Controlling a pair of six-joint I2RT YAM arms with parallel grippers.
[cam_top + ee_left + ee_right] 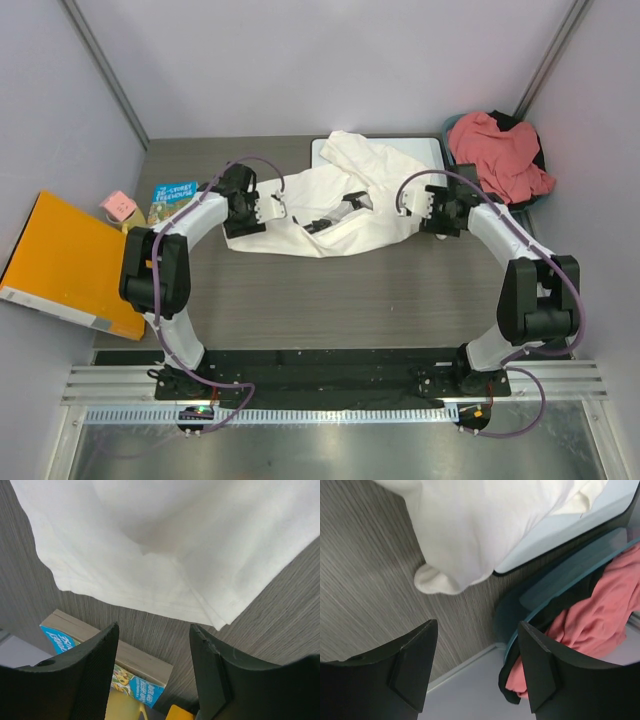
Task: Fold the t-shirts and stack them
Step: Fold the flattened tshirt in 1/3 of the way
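Note:
The robot's open left gripper should now move toward the black print (320,224) until it can pinch the white t-shirt's fold (328,238), which lies free ahead of it.
The white t-shirt (340,205) lies crumpled across the back middle of the table, partly over the whiteboard (425,150). The salmon t-shirt (497,152) is heaped in a dark basket at the back right. My left gripper (268,208) is open and empty at the shirt's left edge; in the left wrist view the white cloth (175,545) lies beyond the fingertips (107,645). My right gripper (412,205) is open and empty at the shirt's right edge; the right wrist view shows a white sleeve end (440,580) and the salmon cloth (600,610).
A blue children's book (172,200) and a small pink box (118,206) sit at the left. An orange folder (60,262) overhangs the table's left edge. The dark teal basket (455,128) stands at the back right corner. Grey walls enclose the table.

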